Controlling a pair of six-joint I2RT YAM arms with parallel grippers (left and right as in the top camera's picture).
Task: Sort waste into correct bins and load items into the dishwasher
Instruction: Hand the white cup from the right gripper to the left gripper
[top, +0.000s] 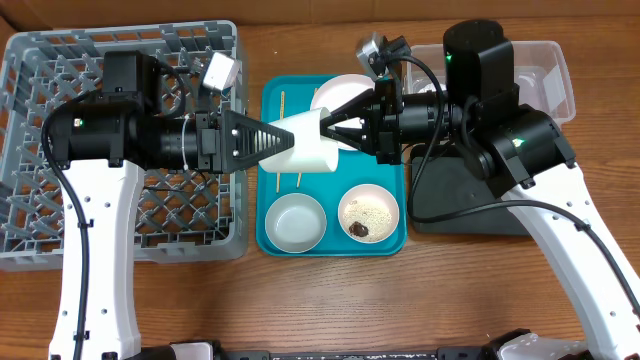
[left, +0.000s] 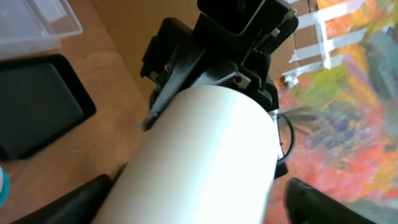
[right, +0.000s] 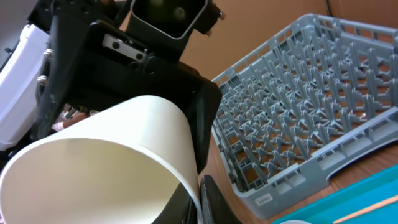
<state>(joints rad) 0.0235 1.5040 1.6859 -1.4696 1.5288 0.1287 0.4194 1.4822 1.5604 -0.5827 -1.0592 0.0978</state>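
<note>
My right gripper has the white cup's rim (top: 330, 138) away from the grey dish rack. My left gripper should grasp the cup's base (top: 275, 153) and load the cup rim down.
The white cup (top: 310, 148) hangs on its side above the teal tray, between both arms. My right gripper (top: 335, 125) is shut on its rim, one finger inside and one outside the wall (right: 199, 193). My left gripper (top: 290, 138) straddles the cup's base end (left: 196, 186), open, with a small gap at one finger. The cup fills the left wrist view (left: 205, 155) and the right wrist view (right: 93, 162). The grey dish rack (top: 60, 240) stands at left, also in the right wrist view (right: 298, 93). The red wrapper and paper wad are not visible.
The teal tray (top: 268, 240) holds a plate (top: 340, 90), an empty bowl (top: 295, 222), a bowl with rice and a brown scrap (top: 370, 212), and chopsticks (top: 284, 100). The clear tub (top: 550, 70) and black tray (top: 450, 205) sit at right.
</note>
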